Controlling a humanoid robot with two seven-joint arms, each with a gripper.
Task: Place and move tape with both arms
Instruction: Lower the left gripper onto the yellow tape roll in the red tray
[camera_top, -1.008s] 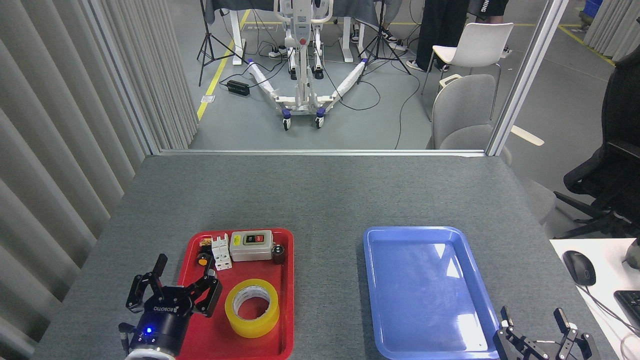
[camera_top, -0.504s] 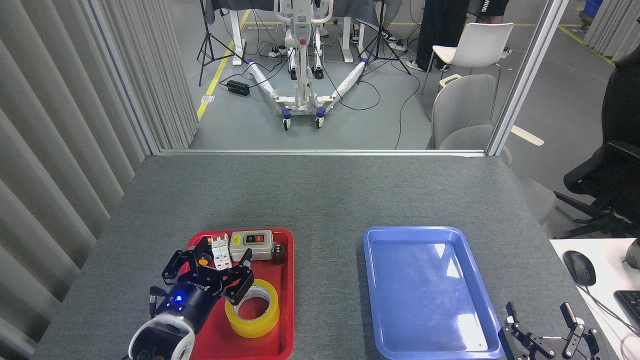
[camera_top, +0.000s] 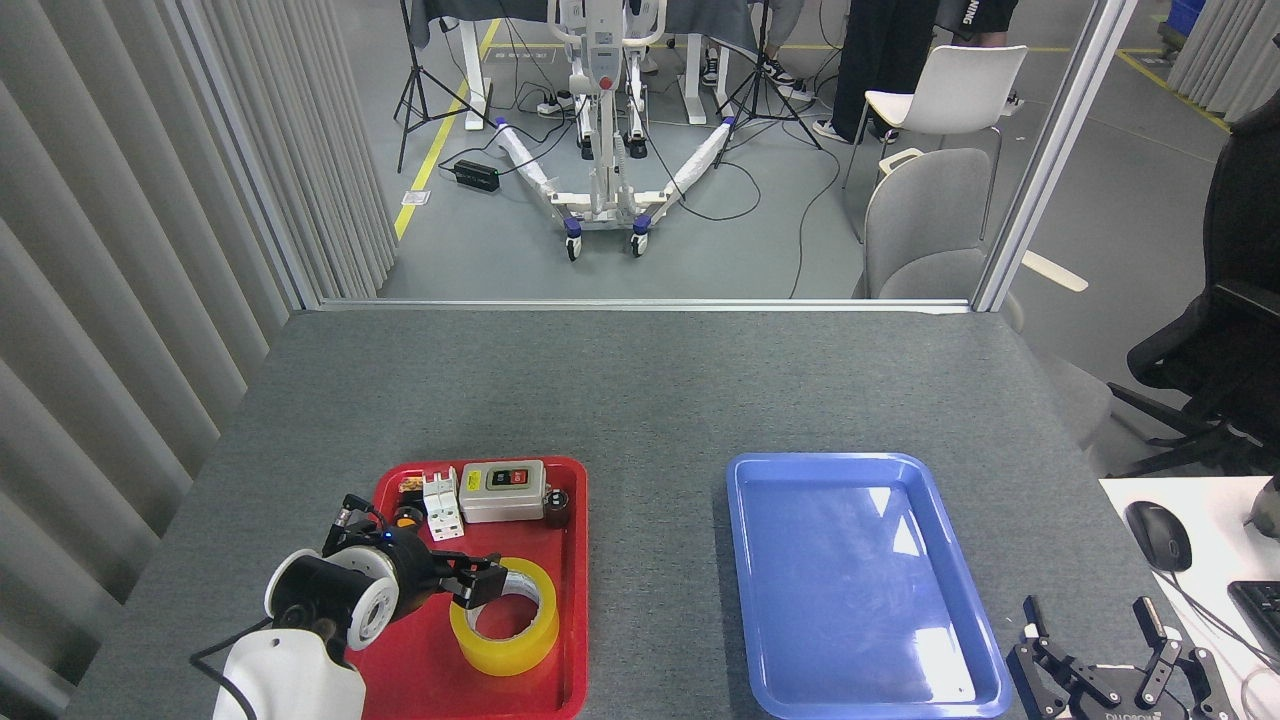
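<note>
I expect the tape (camera_top: 518, 654) to swing up on edge and stay round when I lift, since my left gripper reaches sideways over one rim by the core hole.
The tape (camera_top: 505, 615), a yellow roll with a white core, lies flat in the front part of the red tray (camera_top: 570, 480). My left arm comes in from the bottom left and bends to the right. My left gripper (camera_top: 478, 585) reaches sideways over the roll's left rim, its dark fingertips (camera_top: 492, 570) apart, one at the rim and one over the core hole. Whether they touch the roll I cannot tell. My right gripper (camera_top: 1095, 630) stands open at the bottom right, off the blue tray's corner, holding nothing.
The red tray also holds a grey switch box (camera_top: 502, 491), a white breaker (camera_top: 440, 505) and small parts at its back. The blue tray (camera_top: 760, 480) lies to the right. A mouse (camera_top: 1158, 534) and keyboard edge sit on a white desk at far right.
My left arm has swung forward and turned, so the gripper now points right and sits lower at the tape's left rim. My right gripper has slid slightly right and up.
</note>
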